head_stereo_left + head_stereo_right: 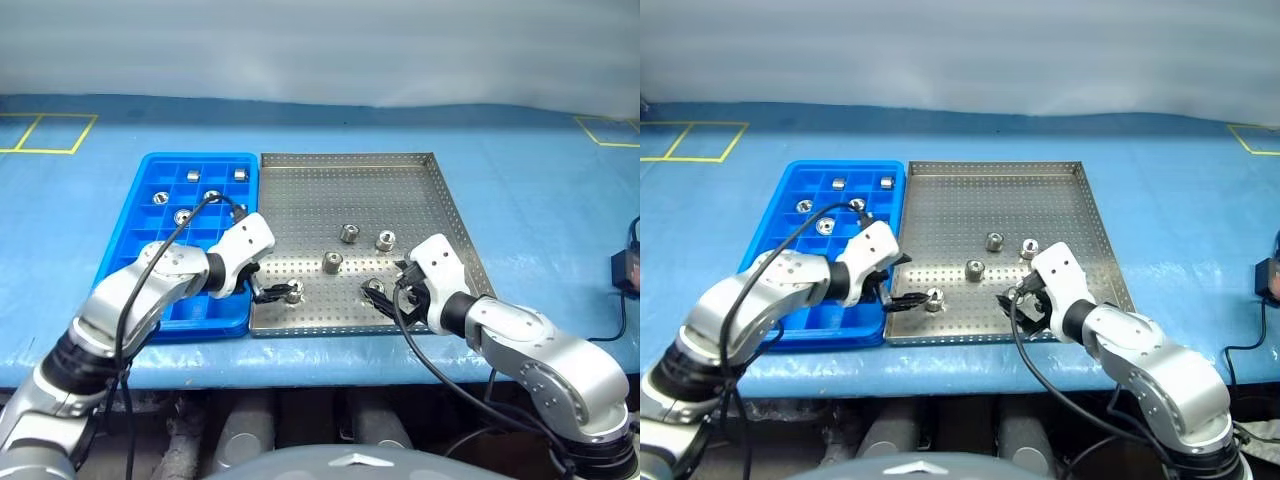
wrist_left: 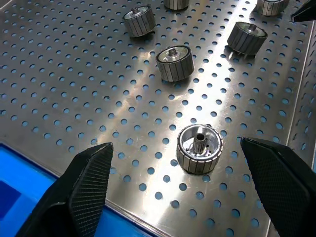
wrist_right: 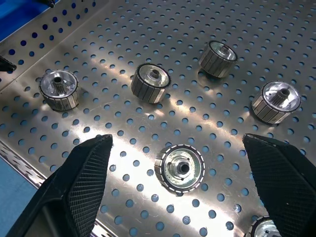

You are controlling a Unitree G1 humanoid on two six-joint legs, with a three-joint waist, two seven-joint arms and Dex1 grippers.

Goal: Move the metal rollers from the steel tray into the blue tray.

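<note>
My left gripper has the roller point(image 1: 934, 299) nearest the blue tray upright and clear between its open fingers, so it should keep moving in and close on the roller's sides point(image 2: 198, 160).
The steel tray point(image 1: 300, 190) lies mid-table with several metal rollers standing loose on it, among them one at the front left and one in the middle point(image 1: 332, 262). The blue tray point(image 1: 150, 245) sits against its left side and holds several rollers, such as one in a far cell point(image 1: 193, 176). My left gripper point(image 1: 280, 293) is open low over the steel tray's front left. A roller point(image 2: 200, 148) stands between its fingers point(image 2: 89, 182), untouched. My right gripper point(image 1: 385, 290) is open at the front right, straddling another roller point(image 3: 180, 168) without touching it.
The trays rest on a blue-covered table point(image 1: 540, 200), with bare cloth to the right and behind. Yellow tape squares point(image 1: 45, 132) mark the far corners. A small dark device with a cable point(image 1: 626, 268) sits at the right edge.
</note>
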